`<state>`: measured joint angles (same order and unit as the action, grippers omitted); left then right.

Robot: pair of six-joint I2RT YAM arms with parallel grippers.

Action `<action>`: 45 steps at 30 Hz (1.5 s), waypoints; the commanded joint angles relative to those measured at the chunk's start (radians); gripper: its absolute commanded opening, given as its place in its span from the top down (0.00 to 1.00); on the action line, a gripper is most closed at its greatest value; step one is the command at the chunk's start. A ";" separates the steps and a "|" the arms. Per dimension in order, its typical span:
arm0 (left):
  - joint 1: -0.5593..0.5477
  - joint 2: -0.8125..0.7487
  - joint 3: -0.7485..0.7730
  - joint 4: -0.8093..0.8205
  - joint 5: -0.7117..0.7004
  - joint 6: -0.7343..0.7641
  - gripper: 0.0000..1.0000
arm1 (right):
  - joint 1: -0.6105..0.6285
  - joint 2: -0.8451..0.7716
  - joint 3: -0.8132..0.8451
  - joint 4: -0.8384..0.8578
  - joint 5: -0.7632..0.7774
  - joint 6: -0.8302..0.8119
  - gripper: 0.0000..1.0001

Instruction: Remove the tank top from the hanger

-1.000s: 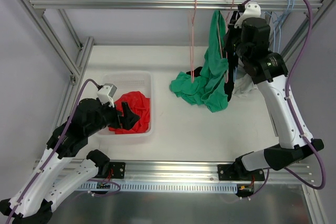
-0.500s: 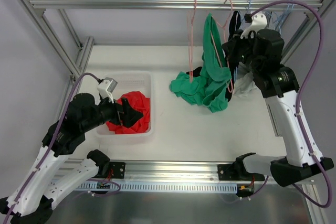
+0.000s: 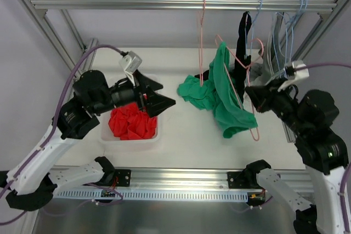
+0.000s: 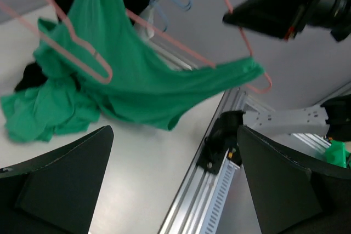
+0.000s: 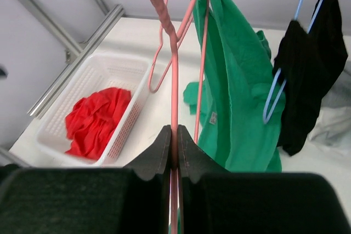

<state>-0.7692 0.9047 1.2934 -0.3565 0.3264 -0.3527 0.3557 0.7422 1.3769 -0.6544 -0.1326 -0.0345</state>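
The green cloth heap (image 3: 196, 92) continues unbroken into the draped tank top (image 3: 214, 100), so I expect the heap to come along when I carry the tank top to the basket.
The green tank top (image 3: 227, 100) hangs on a pink hanger (image 3: 241, 89) that is off the rail and tilted over the table. My right gripper (image 3: 251, 96) is shut on one side arm of the hanger, below its neck, also seen in the right wrist view (image 5: 174, 135), with the hanger (image 5: 174, 75) rising from it and the tank top (image 5: 236, 91) draped to its right. My left gripper (image 3: 164, 102) is open and empty, raised above the basket and pointing at the tank top (image 4: 142, 91). The left wrist view also shows the left gripper (image 4: 175, 190) and the hanger (image 4: 241, 36).
A white basket (image 3: 129, 140) at the left holds a red garment (image 3: 129, 124). A green cloth heap (image 3: 193, 92) lies on the table. A second pink hanger (image 3: 201, 36), a black garment (image 3: 243, 42) and blue hangers (image 3: 286, 26) hang from the rail.
My right arm has pulled the hanger and tank top off the rail toward the front. My left gripper has risen out of the basket and swung right toward the tank top.
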 commanded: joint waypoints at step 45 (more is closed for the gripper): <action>-0.363 0.544 0.531 0.106 -0.579 0.186 1.00 | 0.015 -0.309 0.321 -0.576 -0.229 -0.054 1.00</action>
<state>-1.1187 1.5665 1.8561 -0.2935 0.0383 -0.1200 0.3626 0.4778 1.7264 -1.2621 -0.3042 -0.0433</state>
